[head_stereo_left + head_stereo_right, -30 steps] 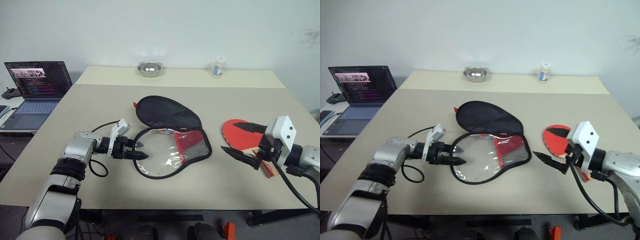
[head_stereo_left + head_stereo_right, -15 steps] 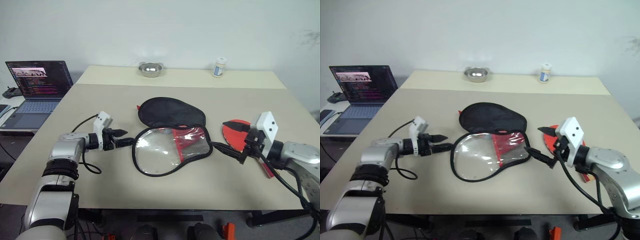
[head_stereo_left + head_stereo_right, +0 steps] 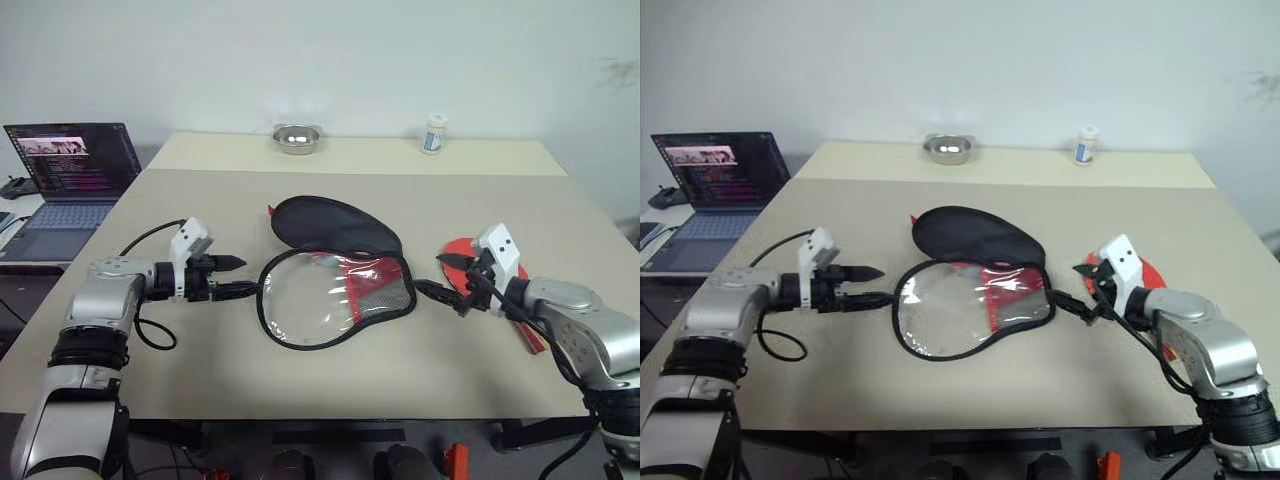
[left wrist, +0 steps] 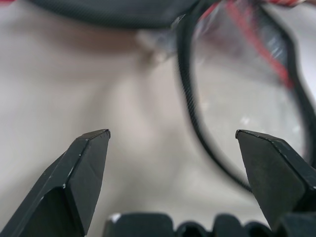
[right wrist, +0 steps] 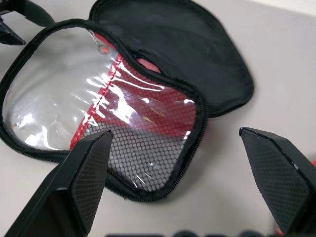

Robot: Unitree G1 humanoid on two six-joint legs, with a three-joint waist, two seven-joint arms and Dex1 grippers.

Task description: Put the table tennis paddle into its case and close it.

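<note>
My right gripper needs to take the mesh end (image 3: 390,298) and turn the case's black half (image 3: 335,222) toward the paddle, because the black half lies behind the case's clear half.
The case (image 3: 335,222) lies unzipped in the middle of the table, its black half at the back. Its clear and red-mesh half (image 3: 330,298) is folded toward me. My left gripper (image 3: 236,277) is open just left of the case's left rim, and that black rim (image 4: 190,98) runs beyond its fingers in the left wrist view. The table tennis paddle (image 3: 463,250) lies red face up to the right of the case, partly hidden by my right arm. My right gripper (image 3: 438,277) is open between the paddle and the case's right edge, pointing at the mesh half (image 5: 148,138).
At the back of the table stand a metal bowl (image 3: 296,138) and a small white bottle (image 3: 432,133). An open laptop (image 3: 65,170) sits on a side table at the far left. Bare tabletop (image 3: 330,385) lies in front of the case.
My left gripper drew back to the left from the left side of the case's rim. My right gripper came down and moved left from over the paddle to the case's right edge.
</note>
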